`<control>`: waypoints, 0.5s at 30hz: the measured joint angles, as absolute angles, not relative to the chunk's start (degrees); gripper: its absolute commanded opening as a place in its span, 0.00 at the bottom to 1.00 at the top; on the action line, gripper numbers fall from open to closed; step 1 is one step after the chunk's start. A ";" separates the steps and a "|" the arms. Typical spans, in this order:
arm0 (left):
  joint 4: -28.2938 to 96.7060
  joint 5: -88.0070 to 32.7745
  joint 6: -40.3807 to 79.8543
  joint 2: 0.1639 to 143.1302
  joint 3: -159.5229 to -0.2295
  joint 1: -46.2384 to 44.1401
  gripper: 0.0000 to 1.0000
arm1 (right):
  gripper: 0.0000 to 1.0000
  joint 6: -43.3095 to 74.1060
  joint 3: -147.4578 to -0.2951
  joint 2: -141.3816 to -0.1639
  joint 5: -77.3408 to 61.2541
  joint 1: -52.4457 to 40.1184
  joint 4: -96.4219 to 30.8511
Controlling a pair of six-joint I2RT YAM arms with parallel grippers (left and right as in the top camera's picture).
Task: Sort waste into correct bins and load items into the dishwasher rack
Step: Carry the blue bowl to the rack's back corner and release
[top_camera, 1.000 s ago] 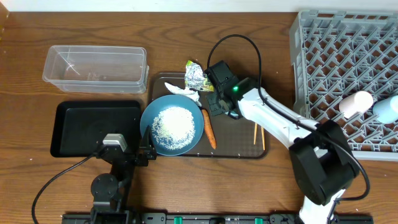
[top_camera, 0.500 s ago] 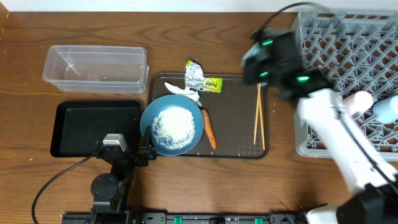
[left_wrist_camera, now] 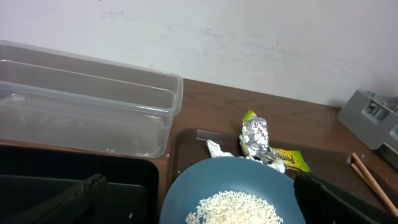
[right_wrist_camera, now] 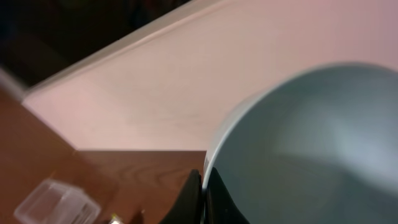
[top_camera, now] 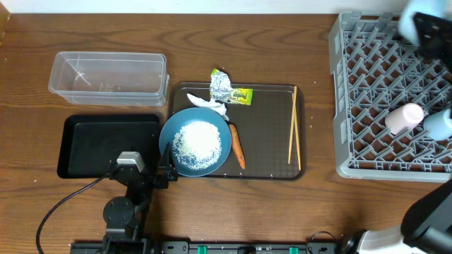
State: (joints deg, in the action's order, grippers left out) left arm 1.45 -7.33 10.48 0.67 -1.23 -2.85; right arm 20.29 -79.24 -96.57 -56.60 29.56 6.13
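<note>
I keep lowering the light-blue bowl point(top_camera: 407, 25) with my right gripper until it rests on the rack's empty far end point(top_camera: 400, 58). The bowl hangs over that end, clear of both cups.
My right gripper point(right_wrist_camera: 203, 196) is shut on the rim of the light-blue bowl point(right_wrist_camera: 311, 143); overhead it is a blur point(top_camera: 429, 27) above the far right corner of the grey dishwasher rack point(top_camera: 367, 70). Two small cups point(top_camera: 404, 116) lie in the rack. The blue plate point(top_camera: 171, 127) holds white rice point(top_camera: 198, 141) on the brown tray. My left gripper point(left_wrist_camera: 199, 202) is open, hanging idle above the table beside the plate's left edge. The carrot point(top_camera: 237, 148), tissue point(top_camera: 213, 106), foil wrapper point(top_camera: 224, 88) and chopsticks point(top_camera: 293, 130) lie on the tray.
The clear tub point(top_camera: 106, 56) stands at the back left, with the black tray point(top_camera: 92, 148) in front of it. The brown serving tray point(top_camera: 268, 141) sits mid-table. The rack fills the right side. A pale wall backs the table.
My right arm has lifted off the brown tray with the bowl and swung right and back to above the rack. The left arm has not moved.
</note>
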 measured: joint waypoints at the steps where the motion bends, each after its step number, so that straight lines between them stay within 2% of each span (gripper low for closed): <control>1: 1.45 -7.33 10.46 0.67 -1.23 -2.85 0.98 | 0.01 20.82 -79.24 -97.60 -57.32 31.03 6.85; 6: 1.45 -7.33 10.46 0.69 -1.23 -2.85 0.98 | 0.01 22.59 -79.24 -103.70 -59.46 34.63 9.10; 15: 1.45 -7.33 10.48 0.69 -1.23 -2.85 0.97 | 0.01 23.92 -79.15 -113.03 -63.92 34.65 21.10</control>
State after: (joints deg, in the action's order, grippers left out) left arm 1.45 -7.33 10.48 0.69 -1.23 -2.85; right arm 23.92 -79.15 -113.03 -63.92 34.65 21.10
